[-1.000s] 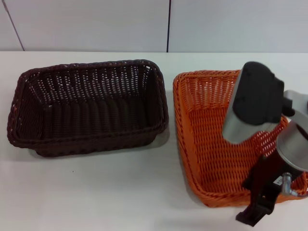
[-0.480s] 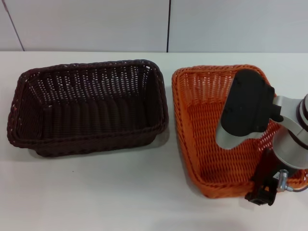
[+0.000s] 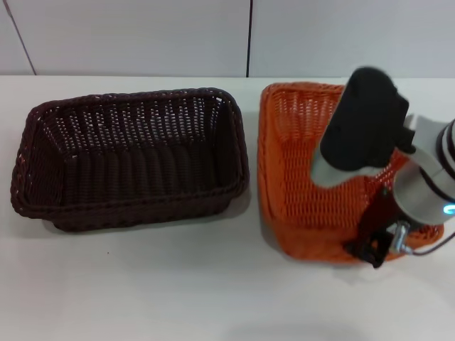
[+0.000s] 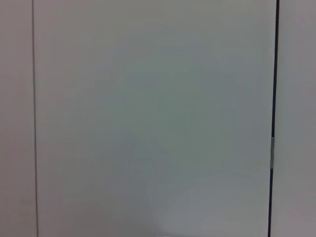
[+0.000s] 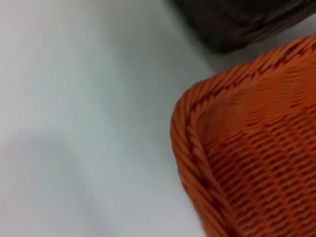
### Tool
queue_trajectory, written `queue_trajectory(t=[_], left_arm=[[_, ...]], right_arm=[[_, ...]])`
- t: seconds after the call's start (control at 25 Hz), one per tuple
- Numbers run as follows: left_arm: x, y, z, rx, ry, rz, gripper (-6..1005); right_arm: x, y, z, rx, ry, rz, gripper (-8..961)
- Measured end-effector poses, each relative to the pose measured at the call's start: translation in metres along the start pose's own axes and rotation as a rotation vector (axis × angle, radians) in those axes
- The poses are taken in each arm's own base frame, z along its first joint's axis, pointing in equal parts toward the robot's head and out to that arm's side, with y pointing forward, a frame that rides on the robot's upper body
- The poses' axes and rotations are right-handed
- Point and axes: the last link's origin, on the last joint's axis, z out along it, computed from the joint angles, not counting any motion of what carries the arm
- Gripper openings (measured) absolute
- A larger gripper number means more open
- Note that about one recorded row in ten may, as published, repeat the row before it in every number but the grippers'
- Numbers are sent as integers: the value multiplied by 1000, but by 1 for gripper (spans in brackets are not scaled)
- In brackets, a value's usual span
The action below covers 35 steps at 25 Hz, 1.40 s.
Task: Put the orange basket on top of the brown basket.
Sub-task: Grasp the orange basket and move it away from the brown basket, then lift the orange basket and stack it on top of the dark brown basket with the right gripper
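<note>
The robot's right gripper is holding the orange basket's rim (image 3: 327,233) and the brown basket (image 3: 135,160) is empty, so the robot should keep carrying the orange basket until it sits on the brown one.
The orange basket (image 3: 295,177) is at the right of the white table, with its near edge raised. My right gripper (image 3: 371,245) is at the basket's near right rim and appears shut on it; the arm's dark wrist hides part of the basket's inside. In the right wrist view a corner of the orange basket's braided rim (image 5: 197,148) takes up the lower right of the frame, with an edge of the brown basket (image 5: 247,19) beyond it. The brown basket (image 3: 135,206) sits flat and empty at the left, a small gap from the orange one. My left gripper is out of view.
The white table (image 3: 178,284) has bare surface in front of both baskets. A pale panelled wall (image 3: 142,35) stands just behind the table; the left wrist view shows only that wall (image 4: 148,118).
My right gripper has moved up and away from the table's front edge. The orange basket's near edge has risen with it and the basket has shifted back.
</note>
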Motion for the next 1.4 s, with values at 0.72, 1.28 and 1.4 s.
queue_trajectory(t=[0.72,1.28,1.4], left_arm=[[0,2,3,-1,14,8,785],[-12,8,1,-19,-27,-36,784],[-14,10,1,-25,-32,-41,784]], right_arm=[[-47,-2,-54,304,-164,-199,151],[-76,21,-48,522,-223,-1117,200],[-70,22,-36,542,-204,-1253,211]])
